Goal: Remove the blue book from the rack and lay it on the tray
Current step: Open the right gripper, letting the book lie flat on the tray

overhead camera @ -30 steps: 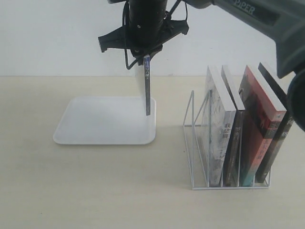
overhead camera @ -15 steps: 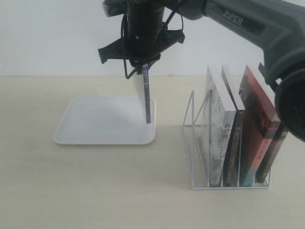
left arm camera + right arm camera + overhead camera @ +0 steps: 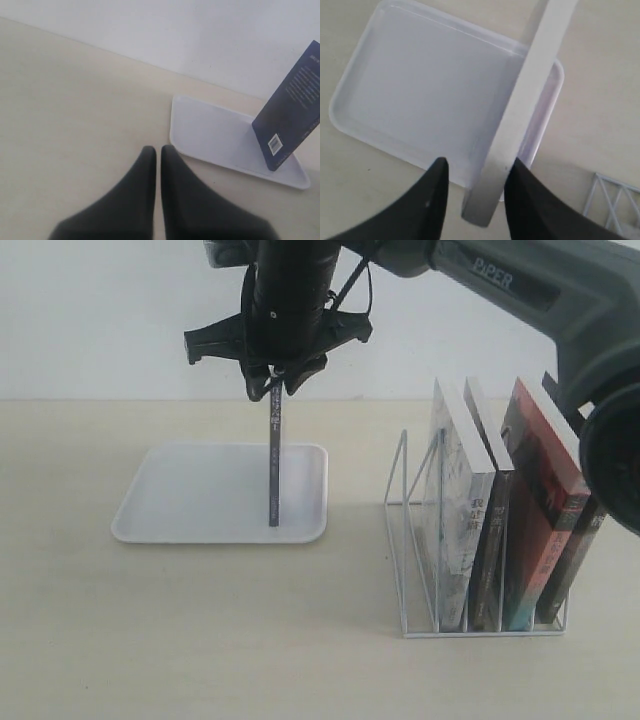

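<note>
The blue book (image 3: 274,502) is standing upright close to the tray's rack side, so next my right gripper, already open around it, tips it flat across the tray's empty middle (image 3: 205,493).
The blue book (image 3: 273,465) stands upright, its lower edge down at the white tray (image 3: 200,490) near the front rim. My right gripper (image 3: 272,388) is at its top. In the right wrist view the book's white page edge (image 3: 530,85) sits between the fingers of this gripper (image 3: 478,161). It touches one finger, and a gap to the other shows the tray (image 3: 430,90), so the jaws stand open. The left wrist view shows the book's dark cover (image 3: 292,110) with a barcode, above the tray (image 3: 215,130). My left gripper (image 3: 156,149) is shut and empty, over the bare table short of the tray.
The white wire rack (image 3: 418,540) stands right of the tray, its left slots without books. On its right side it holds a grey-white book (image 3: 460,490), a red-orange book (image 3: 540,500) and dark ones. A corner of the rack (image 3: 615,200) shows in the right wrist view.
The right arm moved left over the tray. The book swung from tilted to upright and its lower edge went down towards the tray's front rim.
</note>
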Robot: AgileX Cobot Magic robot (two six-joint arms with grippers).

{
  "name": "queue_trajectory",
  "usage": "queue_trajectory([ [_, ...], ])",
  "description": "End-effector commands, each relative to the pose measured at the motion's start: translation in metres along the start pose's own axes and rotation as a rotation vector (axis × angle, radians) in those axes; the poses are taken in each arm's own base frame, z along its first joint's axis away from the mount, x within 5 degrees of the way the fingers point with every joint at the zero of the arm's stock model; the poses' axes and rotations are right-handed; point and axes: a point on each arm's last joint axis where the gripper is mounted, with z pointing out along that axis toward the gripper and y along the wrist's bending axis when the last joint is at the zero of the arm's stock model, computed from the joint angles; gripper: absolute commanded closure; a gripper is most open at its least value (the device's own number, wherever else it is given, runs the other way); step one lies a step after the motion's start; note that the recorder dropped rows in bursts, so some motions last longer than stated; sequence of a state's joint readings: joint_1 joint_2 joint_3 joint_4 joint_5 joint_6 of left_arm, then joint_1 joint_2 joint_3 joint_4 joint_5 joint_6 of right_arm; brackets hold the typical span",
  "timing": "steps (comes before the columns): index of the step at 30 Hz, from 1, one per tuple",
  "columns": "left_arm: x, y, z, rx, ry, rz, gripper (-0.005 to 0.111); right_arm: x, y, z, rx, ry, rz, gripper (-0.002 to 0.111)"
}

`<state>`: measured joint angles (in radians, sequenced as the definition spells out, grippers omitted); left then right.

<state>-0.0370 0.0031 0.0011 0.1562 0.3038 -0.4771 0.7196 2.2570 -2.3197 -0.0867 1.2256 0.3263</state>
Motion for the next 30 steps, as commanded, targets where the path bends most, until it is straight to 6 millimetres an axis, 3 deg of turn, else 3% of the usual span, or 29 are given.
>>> queue_trajectory([
  [1, -0.001, -0.001, 0.0, 0.005, -0.015, 0.001, 0.103, -0.001, 0.004, -0.008, -0.041, -0.009, 0.015, 0.072],
  [6, -0.001, -0.001, 0.0, 0.005, -0.015, 0.001, 0.103, -0.003, 0.011, -0.008, -0.07, -0.046, 0.005, 0.072],
  [12, -0.001, -0.001, 0.0, 0.005, -0.015, 0.001, 0.103, -0.004, 0.034, -0.011, -0.125, -0.128, -0.046, 0.072],
  [26, -0.001, -0.001, 0.0, 0.005, -0.015, 0.001, 0.103, 0.005, 0.025, -0.011, -0.023, -0.023, -0.07, 0.072],
  [28, -0.001, -0.001, 0.0, 0.005, -0.015, 0.001, 0.103, 0.005, 0.023, -0.011, -0.001, -0.031, -0.078, 0.08],
  [30, -0.001, -0.001, 0.0, 0.005, -0.015, 0.001, 0.103, 0.004, 0.022, -0.011, 0.013, -0.036, -0.086, 0.099],
])
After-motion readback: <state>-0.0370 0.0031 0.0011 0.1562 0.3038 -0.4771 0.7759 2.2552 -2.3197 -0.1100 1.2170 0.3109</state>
